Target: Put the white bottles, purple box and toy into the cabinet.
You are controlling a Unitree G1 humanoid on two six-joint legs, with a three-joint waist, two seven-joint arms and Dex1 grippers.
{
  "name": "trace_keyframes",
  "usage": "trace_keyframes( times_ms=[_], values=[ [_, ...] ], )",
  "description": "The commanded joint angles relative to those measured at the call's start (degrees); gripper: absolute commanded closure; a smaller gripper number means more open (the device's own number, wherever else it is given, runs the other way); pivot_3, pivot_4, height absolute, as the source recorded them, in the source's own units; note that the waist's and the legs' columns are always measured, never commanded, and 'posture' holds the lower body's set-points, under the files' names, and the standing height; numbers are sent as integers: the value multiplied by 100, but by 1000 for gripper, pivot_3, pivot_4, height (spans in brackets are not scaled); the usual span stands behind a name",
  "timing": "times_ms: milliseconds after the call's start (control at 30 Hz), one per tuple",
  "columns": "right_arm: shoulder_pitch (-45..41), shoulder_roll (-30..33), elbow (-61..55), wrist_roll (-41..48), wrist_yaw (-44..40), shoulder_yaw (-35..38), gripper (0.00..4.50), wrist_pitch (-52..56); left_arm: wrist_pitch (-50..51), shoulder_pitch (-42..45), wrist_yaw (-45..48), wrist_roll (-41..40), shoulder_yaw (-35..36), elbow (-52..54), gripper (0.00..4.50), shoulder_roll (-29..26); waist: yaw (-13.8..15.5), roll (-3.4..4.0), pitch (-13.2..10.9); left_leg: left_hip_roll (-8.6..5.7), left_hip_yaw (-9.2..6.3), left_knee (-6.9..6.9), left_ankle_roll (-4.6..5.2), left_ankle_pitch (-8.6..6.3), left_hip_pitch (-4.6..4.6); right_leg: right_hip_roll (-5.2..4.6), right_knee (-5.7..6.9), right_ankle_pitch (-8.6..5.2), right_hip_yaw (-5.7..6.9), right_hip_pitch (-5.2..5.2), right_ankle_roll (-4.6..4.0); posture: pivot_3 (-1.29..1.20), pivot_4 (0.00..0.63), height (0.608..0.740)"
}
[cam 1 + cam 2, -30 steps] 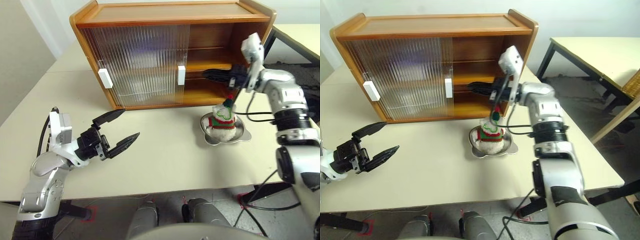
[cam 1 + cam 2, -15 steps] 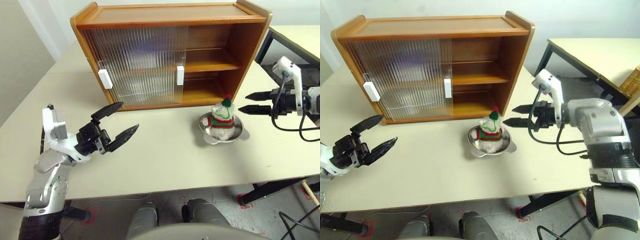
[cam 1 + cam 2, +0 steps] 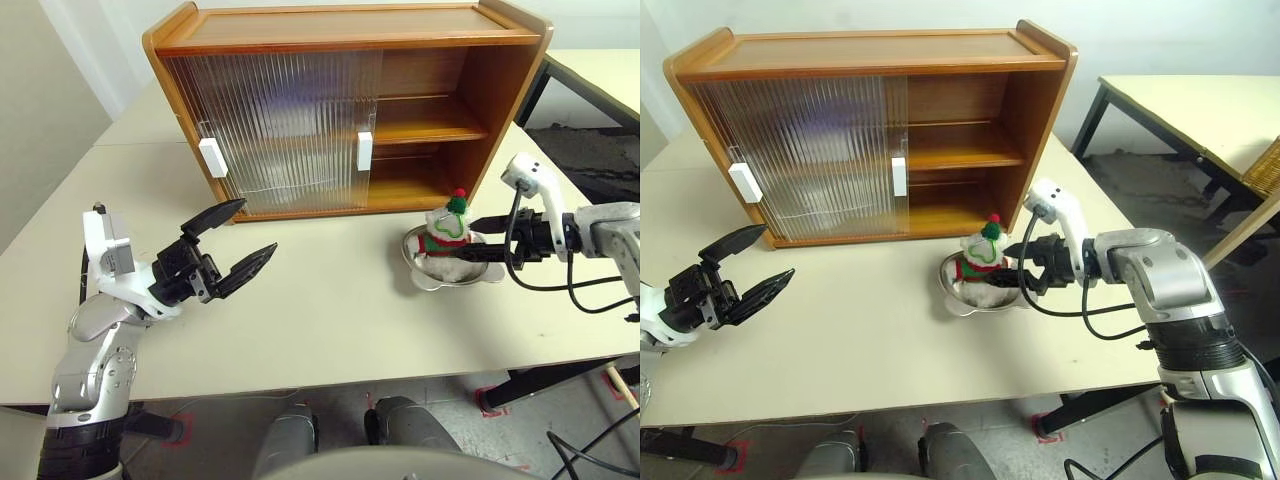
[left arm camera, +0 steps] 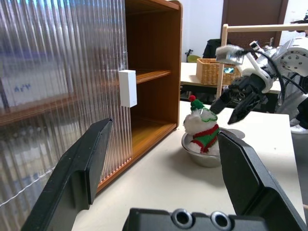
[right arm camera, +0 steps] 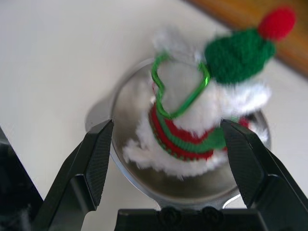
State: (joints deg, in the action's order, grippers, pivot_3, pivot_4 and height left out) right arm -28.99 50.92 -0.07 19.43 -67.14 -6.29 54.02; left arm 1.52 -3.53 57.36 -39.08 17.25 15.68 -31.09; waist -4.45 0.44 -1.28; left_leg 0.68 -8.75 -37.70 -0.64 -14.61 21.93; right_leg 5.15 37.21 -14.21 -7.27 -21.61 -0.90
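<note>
The robot's right gripper has open fingers on both sides of the toy's body (image 3: 438, 253), so it should keep moving in above the bowl's rim and close on the toy's bands (image 3: 442, 243).
The toy (image 3: 445, 232), a white plush with red and green bands, sits upright in a shiny metal bowl (image 3: 482, 270) in front of the cabinet (image 3: 340, 28). My right gripper (image 3: 462, 240) reaches in from the right, low over the bowl. It is open, with one finger on each side of the toy (image 5: 192, 115) and not closed on it. My left gripper (image 3: 258, 226) hovers open and empty over the table's left part, well apart from the toy. The white bottles and the purple box are hidden.
Ribbed sliding doors (image 3: 280, 120) with white handles (image 3: 364, 150) cover the cabinet's left and middle. Its right end stands open with two bare wooden shelves (image 3: 430, 130). A second table (image 3: 1200, 105) and a wicker basket (image 3: 1265, 165) are off to the right.
My right gripper left the cabinet's open shelf, opened, swung out right and came down. It now straddles the toy. The left gripper has stayed put.
</note>
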Motion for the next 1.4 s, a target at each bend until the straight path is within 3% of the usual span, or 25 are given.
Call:
trace_keyframes(
  times_ms=[33,367,533,633,833,967,1100,1400],
  values=[
    [-10,25,22,-115,221,-138,33,47,29,24,32,57,12,-77,0,-91,-2,0,0,0,1,0,-2,-2,0,0,0,-2,-1,0,1,-127,34,740],
    [-250,-740,106,16,1068,33,33,58,16,76,62,96,-34,-144,0,-121,-27,0,0,1,-2,2,-2,-5,-3,3,1,-5,-1,-1,4,-133,32,740],
    [-162,-648,-20,-29,1080,-172,33,139,2,45,48,105,-22,-122,0,-101,-2,0,0,-1,-7,3,-2,-6,2,0,0,-7,-2,-2,7,-130,34,740],
    [-142,-558,-76,-77,1045,-354,664,185,-27,3,56,125,-12,-133,0,-91,-6,0,0,-2,-8,3,-2,-8,3,-1,0,-9,-2,-3,8,-126,35,740],
    [-229,-501,-346,147,981,-326,2903,554,-32,-26,34,145,-20,-106,0,-63,-8,0,0,-2,-6,9,-3,-9,2,0,0,-11,-2,-5,5,-126,34,740],
    [-510,-703,-176,238,1073,-151,3986,543,-40,2,48,158,-34,-143,0,-59,-24,0,0,-3,-6,9,-4,-9,3,0,0,-12,-3,-8,5,-131,35,740],
    [-750,-810,-168,596,944,57,4195,824,-45,24,61,174,-48,-173,0,-59,-35,0,0,-1,-7,14,-3,-9,2,2,1,-12,-3,-10,4,-125,34,740],
    [-1572,-815,806,691,566,377,4195,-31,80,67,-105,-93,27,-76,0,87,-15,0,1,-4,-6,15,-4,-9,19,-1,0,-14,-3,-24,9,-117,25,740]
  ],
)
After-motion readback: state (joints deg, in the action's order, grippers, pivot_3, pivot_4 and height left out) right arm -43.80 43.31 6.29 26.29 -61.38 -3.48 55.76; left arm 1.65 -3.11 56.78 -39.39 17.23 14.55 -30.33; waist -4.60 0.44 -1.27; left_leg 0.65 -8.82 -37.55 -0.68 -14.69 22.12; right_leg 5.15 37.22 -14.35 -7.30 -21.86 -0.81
